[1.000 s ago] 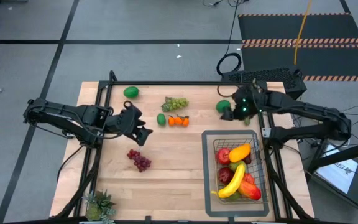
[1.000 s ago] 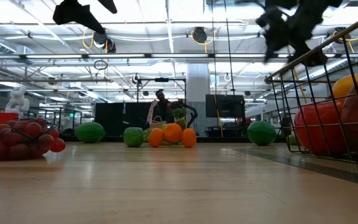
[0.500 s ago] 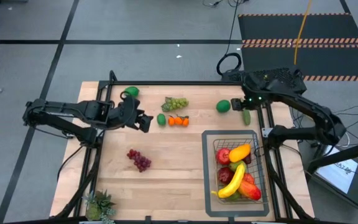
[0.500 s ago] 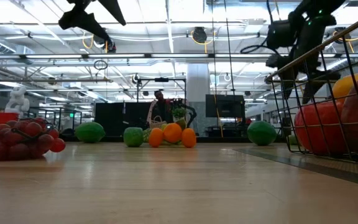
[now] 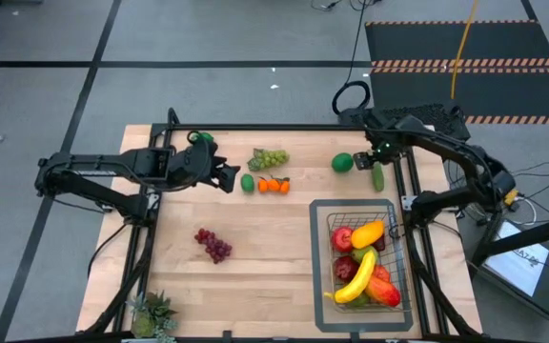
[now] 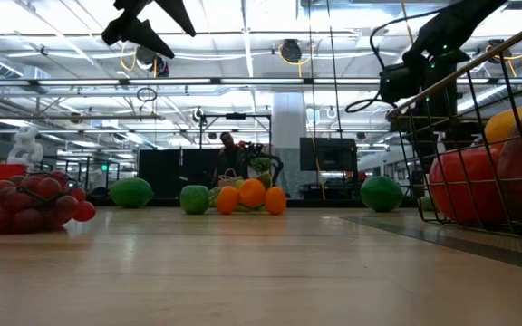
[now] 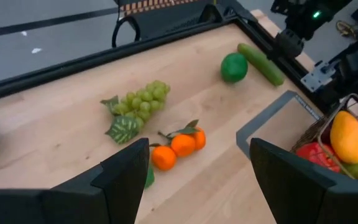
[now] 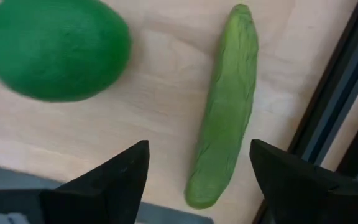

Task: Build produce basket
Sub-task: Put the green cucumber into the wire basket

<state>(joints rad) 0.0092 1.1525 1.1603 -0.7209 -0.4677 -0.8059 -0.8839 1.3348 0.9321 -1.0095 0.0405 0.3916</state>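
The cucumber [image 8: 219, 140] has my right gripper's fingers lined up across its narrow width, clear of the black frame rail [image 8: 339, 93]. My right gripper keeps going down until its fingers are on either side of it, and then closes.
Loose produce lies on the far half of the wooden table: green grapes [image 5: 270, 158], three oranges [image 5: 274, 186], a lime [image 5: 247, 183], a green fruit [image 5: 201, 140], a round green fruit [image 5: 342, 163] and a cucumber [image 5: 377, 177]. Red grapes [image 5: 213, 245] lie nearer the front. The wire basket [image 5: 395, 250] stands at the near right with several fruits inside. My right gripper [image 8: 197, 180] hangs open above the cucumber [image 8: 225, 143], pointing down, a finger on either side of it. My left gripper [image 5: 227, 177] hovers open just left of the lime.
The basket stands on a flat grey tray [image 5: 318, 276]. A spiky potted plant [image 5: 152, 314] sits at the near left corner. A black frame rail [image 8: 334, 118] runs close beside the cucumber. Bare wood lies between the red grapes and the tray.
My right gripper has swung toward the table's far right corner, sunk lower and tipped to point down over the cucumber. My left gripper has drifted toward the far edge and the right, closer to the lime and oranges. No fruit has moved.
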